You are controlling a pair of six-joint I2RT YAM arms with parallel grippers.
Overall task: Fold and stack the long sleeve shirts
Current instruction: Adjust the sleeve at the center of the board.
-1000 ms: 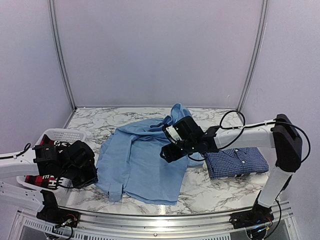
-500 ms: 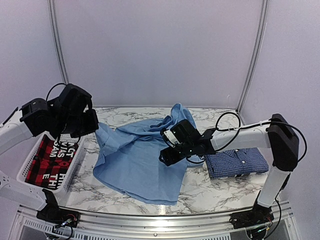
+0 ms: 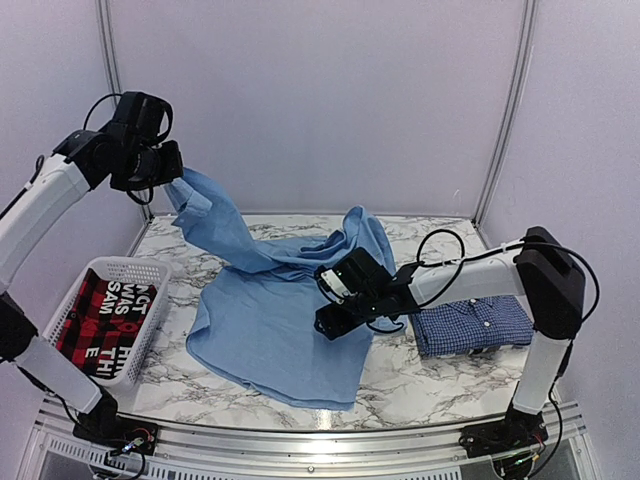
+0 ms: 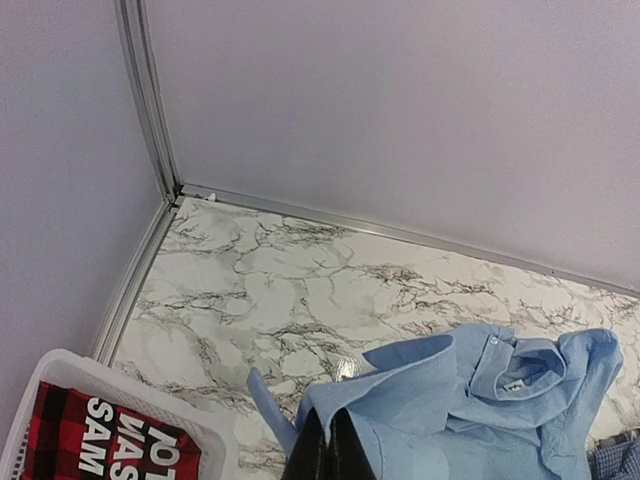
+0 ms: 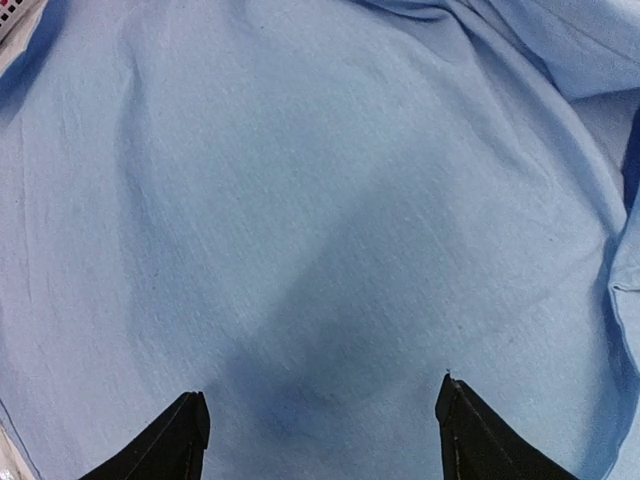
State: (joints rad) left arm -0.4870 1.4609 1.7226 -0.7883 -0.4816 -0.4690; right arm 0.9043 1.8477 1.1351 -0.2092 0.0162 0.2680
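My left gripper should keep pulling the sleeve [image 3: 224,228], which sags between it and the shirt's body, toward the far corner [image 3: 150,214] until the sleeve is straight, and then let go.
The light blue shirt [image 3: 270,320] lies spread over the middle of the marble table, one end drawn up to the far left. My left gripper [image 3: 172,178] is raised high there, shut on that end of the shirt [image 4: 470,400], whose cloth wraps the black fingertips [image 4: 327,450]. My right gripper [image 3: 330,320] hovers low over the shirt's right side, open, its fingertips [image 5: 190,430] wide apart above flat blue cloth [image 5: 320,230]. The dark blue checked shirt [image 3: 470,325] lies folded at the right, under the right arm.
A white basket [image 3: 100,270] with a red-and-black lettered garment [image 3: 95,320] stands at the left table edge, seen also in the left wrist view as the basket [image 4: 150,395]. Metal frame posts [image 3: 115,110] and grey walls close the back.
My left gripper rose from low beside the basket to high at the far left, pulling the light blue shirt's end up. The right gripper slid slightly left and nearer over the shirt.
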